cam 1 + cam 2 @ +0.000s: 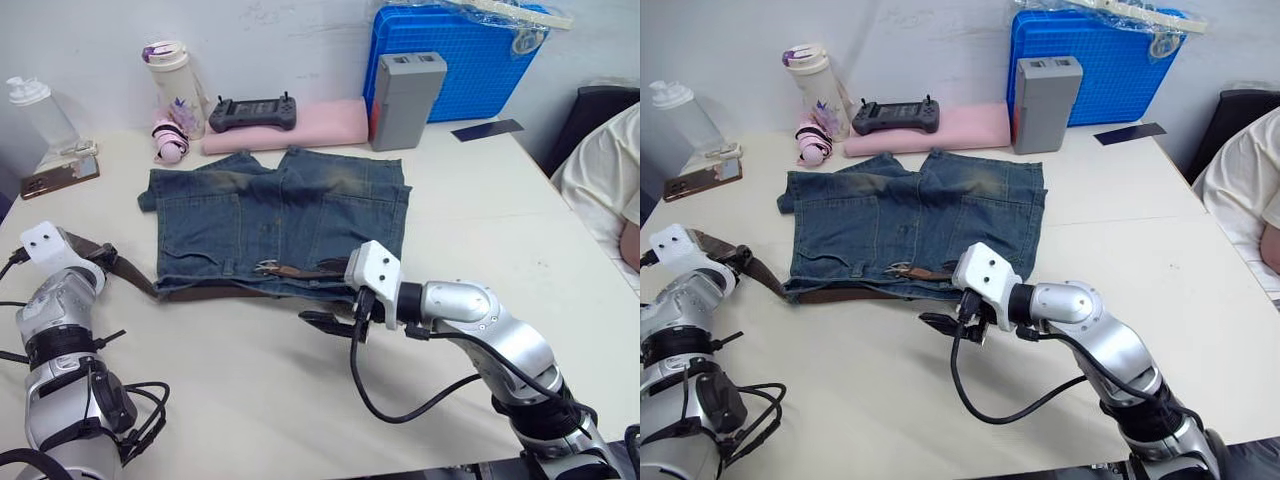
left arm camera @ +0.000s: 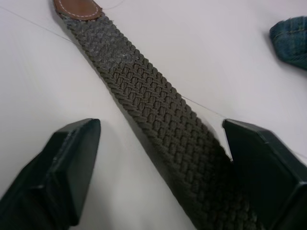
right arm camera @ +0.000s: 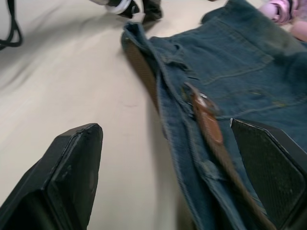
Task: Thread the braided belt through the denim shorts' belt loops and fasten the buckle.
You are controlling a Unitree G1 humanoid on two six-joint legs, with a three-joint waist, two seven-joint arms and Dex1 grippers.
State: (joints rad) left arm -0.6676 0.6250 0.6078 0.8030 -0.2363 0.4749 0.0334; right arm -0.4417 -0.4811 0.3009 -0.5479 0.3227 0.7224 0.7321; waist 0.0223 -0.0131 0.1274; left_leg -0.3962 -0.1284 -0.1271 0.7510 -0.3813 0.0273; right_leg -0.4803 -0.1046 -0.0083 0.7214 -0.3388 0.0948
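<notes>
The braided belt trails slack (image 1: 132, 275) past the waistband. Its loose end (image 2: 122, 62) will bend back over the denim shorts when I carry it toward the buckle.
The denim shorts (image 1: 280, 215) lie flat mid-table with the waistband toward me. The braided belt (image 1: 205, 291) runs along that waistband and trails off its left end across the table. Its silver buckle (image 1: 268, 266) rests on the denim near the waistband's middle, beside a belt loop (image 1: 230, 268). My left gripper (image 1: 100, 254) is open and straddles the loose belt (image 2: 158, 110), whose brown leather tip lies beyond the fingers. My right gripper (image 1: 325, 321) is open just in front of the waistband, with the buckle (image 3: 202, 101) and the belt's leather end ahead of it.
Along the back stand a pink folded cloth (image 1: 290, 126) with a black controller (image 1: 252, 112), a grey box (image 1: 405, 100), a blue crate (image 1: 460, 60) and two bottles (image 1: 175, 85). A person (image 1: 605, 175) sits at the right edge.
</notes>
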